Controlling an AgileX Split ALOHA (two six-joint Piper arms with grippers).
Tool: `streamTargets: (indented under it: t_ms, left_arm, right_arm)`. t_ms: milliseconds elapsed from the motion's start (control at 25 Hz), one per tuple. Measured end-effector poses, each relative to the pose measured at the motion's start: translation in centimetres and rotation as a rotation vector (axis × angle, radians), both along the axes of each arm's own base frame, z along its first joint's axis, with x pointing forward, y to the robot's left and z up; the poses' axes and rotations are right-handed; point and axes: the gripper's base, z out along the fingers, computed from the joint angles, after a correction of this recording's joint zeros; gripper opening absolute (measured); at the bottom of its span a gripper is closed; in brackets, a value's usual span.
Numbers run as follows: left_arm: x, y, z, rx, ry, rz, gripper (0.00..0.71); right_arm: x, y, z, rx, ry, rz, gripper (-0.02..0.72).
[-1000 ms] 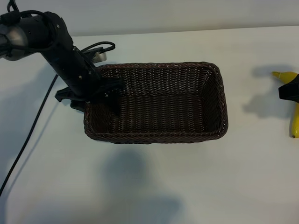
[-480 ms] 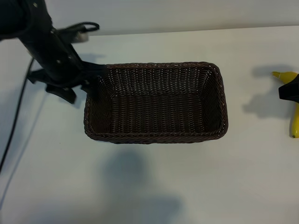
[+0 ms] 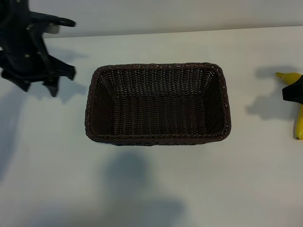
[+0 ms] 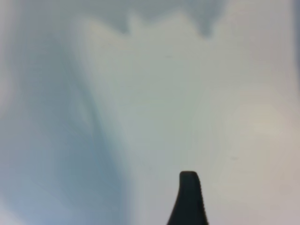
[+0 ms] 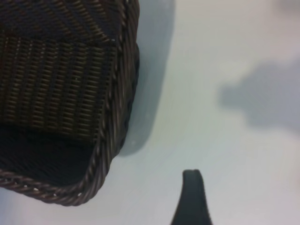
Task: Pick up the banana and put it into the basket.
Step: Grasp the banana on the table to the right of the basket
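My left gripper should draw back and my right gripper should take the banana (image 3: 299,118), because the banana lies (image 3: 287,78) beyond the basket from my left gripper.
The dark brown wicker basket (image 3: 158,66) stands mid-table with nothing in it. The yellow banana (image 3: 299,124) lies on the table at the far right edge, apart from the basket. A black part of my right gripper (image 3: 293,93) hangs over the banana's middle and hides it. In the right wrist view one finger (image 5: 192,197) shows over bare table beside the basket's corner (image 5: 110,117), with no banana by it. My left gripper (image 3: 38,87) is open and empty, to the left of the basket. Its one visible finger (image 4: 189,197) is over bare table.
The white tabletop (image 3: 151,189) stretches in front of the basket and between the basket and the banana. The table's far edge (image 3: 189,32) meets a pale wall close behind the basket.
My left arm has swung out of the basket's left end and away to the left, so it stands apart from the rim. The right gripper, the banana and the basket have not moved.
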Motion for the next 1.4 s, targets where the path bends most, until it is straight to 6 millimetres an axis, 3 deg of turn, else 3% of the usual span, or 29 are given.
streamTargets:
  t_ms: [280,440,600,720,1000,1200,1400]
  left_arm:
    - [0.3,8.2,0.0,0.016,0.002,0.225,0.597]
    - [-0.3,10.9,-0.1,-0.069,0.029,0.308,0.597]
    - [-0.6,10.5,0.5,-0.132,0.025,0.284,0.597]
    - [-1.2,9.7,2.1,-0.135,-0.007,0.26,0.597]
    - [-3.0,5.1,6.1,-0.141,-0.111,0.115,0.597]
    - [-5.9,2.6,6.8,-0.15,-0.12,0.054,0.597]
    - [-10.2,3.1,5.7,-0.131,-0.081,0.083,0.597]
  right_arm:
    - [0.0,0.0,0.0,0.0,0.0,0.0,0.563]
    - [0.0,0.0,0.0,0.0,0.0,0.0,0.563]
    - [0.0,0.0,0.0,0.0,-0.001,0.0,0.563]
    - [0.0,0.0,0.0,0.0,-0.001,0.0,0.563]
    - [0.0,0.0,0.0,0.0,-0.001,0.0,0.563]
    - [0.0,0.0,0.0,0.0,0.0,0.0,0.563]
    - [0.0,0.0,0.0,0.001,0.001,0.001,0.563]
